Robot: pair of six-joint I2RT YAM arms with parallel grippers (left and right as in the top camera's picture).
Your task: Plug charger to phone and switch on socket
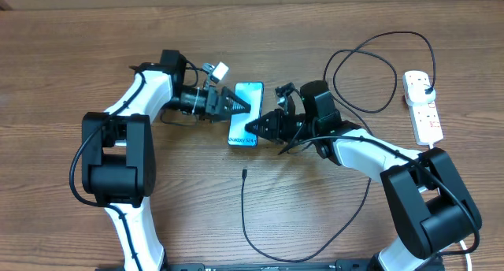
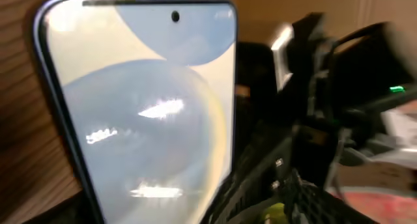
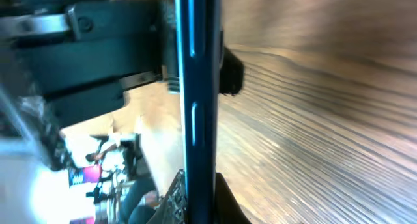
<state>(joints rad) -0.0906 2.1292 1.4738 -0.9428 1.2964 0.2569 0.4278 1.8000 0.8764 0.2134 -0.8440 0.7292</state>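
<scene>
Next, my left gripper needs to close on the phone (image 1: 249,96) before my right gripper opens and moves back, because only my right gripper holds the phone so far.
The phone (image 1: 246,105), light blue screen up with "Galaxy" text at its near end, is between both grippers. My right gripper (image 1: 257,128) is shut on its near right edge; the right wrist view shows the phone (image 3: 197,107) edge-on between the fingers, above the table. My left gripper (image 1: 241,107) has its tips at the phone's left edge; the left wrist view is filled by the screen (image 2: 143,113), and the jaws are not clear. The charger's connector tip (image 1: 245,173) lies loose on the table. Its black cable (image 1: 253,243) loops round to the white socket (image 1: 425,113) at the right.
The cable makes large loops (image 1: 364,74) behind my right arm and along the near table edge (image 1: 315,251). A white plug (image 1: 426,83) sits in the socket's far end. A small white block (image 1: 221,68) is on my left wrist.
</scene>
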